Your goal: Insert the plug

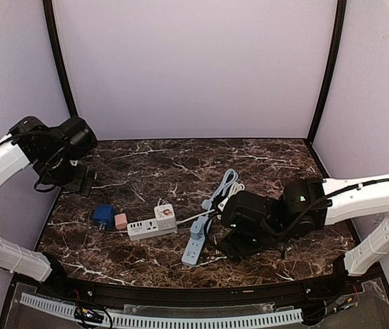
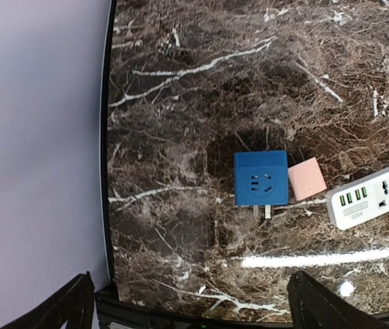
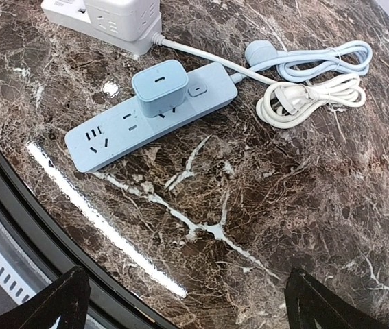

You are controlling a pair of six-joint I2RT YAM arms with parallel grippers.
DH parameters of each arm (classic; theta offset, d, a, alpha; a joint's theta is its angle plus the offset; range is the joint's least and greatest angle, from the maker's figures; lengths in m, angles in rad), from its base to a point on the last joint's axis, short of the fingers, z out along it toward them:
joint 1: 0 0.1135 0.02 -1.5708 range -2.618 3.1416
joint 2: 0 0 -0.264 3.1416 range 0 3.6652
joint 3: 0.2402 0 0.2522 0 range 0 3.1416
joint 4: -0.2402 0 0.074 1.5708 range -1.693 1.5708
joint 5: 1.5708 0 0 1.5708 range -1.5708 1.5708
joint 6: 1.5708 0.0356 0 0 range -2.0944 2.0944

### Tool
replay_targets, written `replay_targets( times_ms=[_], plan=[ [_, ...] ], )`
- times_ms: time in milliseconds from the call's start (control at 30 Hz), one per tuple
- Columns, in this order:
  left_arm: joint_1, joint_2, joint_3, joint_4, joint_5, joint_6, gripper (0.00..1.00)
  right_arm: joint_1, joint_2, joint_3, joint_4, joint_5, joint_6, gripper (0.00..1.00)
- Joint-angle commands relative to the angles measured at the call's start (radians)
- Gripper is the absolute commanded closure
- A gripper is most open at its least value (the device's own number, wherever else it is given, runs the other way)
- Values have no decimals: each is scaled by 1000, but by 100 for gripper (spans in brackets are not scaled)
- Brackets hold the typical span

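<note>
The blue cube plug is square to my left gripper's open fingers, and its prongs [image 1: 102,227] are clear of both. I should go down next until the fingers straddle its sides [image 1: 103,214].
A blue cube plug [image 2: 261,178] lies on the marble table with its metal prongs [image 2: 267,211] sticking out sideways; it also shows in the top view [image 1: 103,215]. A pink cube [image 2: 307,178] touches its side. A white power strip [image 1: 151,226] lies next to them with a white adapter [image 1: 165,214] in it. A light blue power strip [image 3: 112,133] carries a light blue charger [image 3: 160,88]. My left gripper [image 2: 194,308] is open and empty, high above the blue cube. My right gripper [image 3: 191,305] is open and empty, just right of the blue strip.
A light blue cable [image 3: 317,58] and a white cable [image 3: 311,99] lie coiled behind the blue strip. The table's black front edge [image 1: 201,291] runs close to the strips. Purple walls enclose the left, back and right sides.
</note>
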Motion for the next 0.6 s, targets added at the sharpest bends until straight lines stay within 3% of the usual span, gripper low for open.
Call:
replay_targets(
  times_ms=[0,233,567],
  plan=[
    [29,-40,-78,-43,103,-101,1,-4,-11,19,20,11,-12,1],
    [89,-58,-212,70,216,-119,1,-7,-49,-11,20,-9,11,1],
    [202,46,-334,285,405,111,2,-6,-101,-41,13,-20,39,1]
  ],
)
